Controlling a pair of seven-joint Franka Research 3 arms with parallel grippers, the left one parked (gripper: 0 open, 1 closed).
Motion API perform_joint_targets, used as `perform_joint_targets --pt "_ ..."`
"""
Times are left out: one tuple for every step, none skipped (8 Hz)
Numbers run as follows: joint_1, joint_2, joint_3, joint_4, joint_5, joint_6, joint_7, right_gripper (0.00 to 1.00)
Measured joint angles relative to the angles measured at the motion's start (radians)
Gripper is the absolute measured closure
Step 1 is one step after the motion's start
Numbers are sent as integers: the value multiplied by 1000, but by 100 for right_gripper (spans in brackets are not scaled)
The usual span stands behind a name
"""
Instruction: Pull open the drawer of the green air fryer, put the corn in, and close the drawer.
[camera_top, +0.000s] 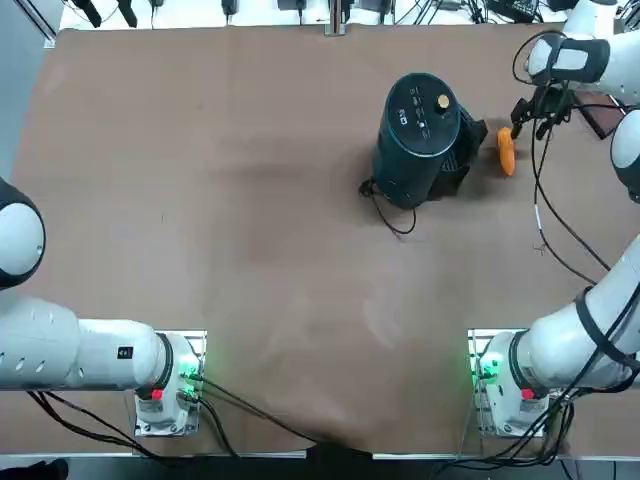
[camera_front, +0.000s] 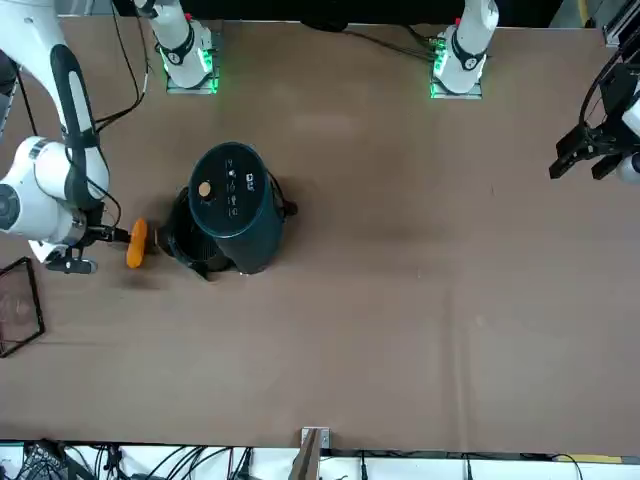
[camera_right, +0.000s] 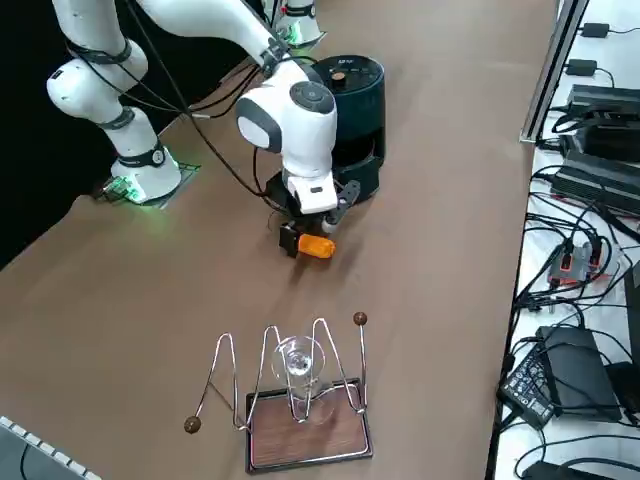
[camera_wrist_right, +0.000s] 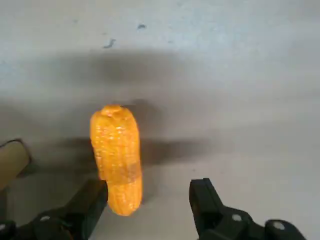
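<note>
I expect the corn (camera_front: 136, 243) to lie fully inside the drawer when I lower it in, since the drawer's dark opening (camera_front: 192, 238) looks longer than the corn.
The green air fryer (camera_top: 415, 135) (camera_front: 235, 205) (camera_right: 352, 95) stands upright on the brown table. Its dark drawer (camera_top: 466, 150) (camera_right: 366, 178) juts out of its lower side toward the corn. The corn (camera_top: 506, 152) (camera_front: 136, 243) (camera_right: 317, 247) (camera_wrist_right: 117, 157), a small orange cob, lies flat on the table just beyond the drawer. My right gripper (camera_top: 522, 120) (camera_front: 100, 248) (camera_right: 312, 228) (camera_wrist_right: 148, 200) hovers low over the cob, open and holding nothing. In the wrist view the cob's near end lies close beside one finger (camera_wrist_right: 87, 205), and the other finger (camera_wrist_right: 207, 202) stands well apart.
A wire rack on a wooden base with a glass in it (camera_right: 300, 400) (camera_front: 15, 300) stands near the table edge beyond the corn. The fryer's black cord (camera_top: 390, 212) trails on the table behind it.
</note>
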Motion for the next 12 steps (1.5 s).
perform_joint_targets --pt "2 1 19 0 12 0 0 0" --pt "4 1 34 0 18 0 0 0" --pt "5 5 44 0 24 2 0 0" --pt "5 15 46 0 28 10 0 0" --pt "4 33 46 -1 28 26 -1 0" --pt "3 51 46 -1 28 39 -6 0" --pt "3 65 46 -1 28 45 -11 0" --pt "2 75 45 -1 27 53 -13 2" --pt "1 83 45 -1 25 69 -16 4" --pt "1 94 45 0 24 85 -18 22" --pt "1 97 45 2 23 89 -19 42" --pt "3 91 45 8 23 92 -20 44"
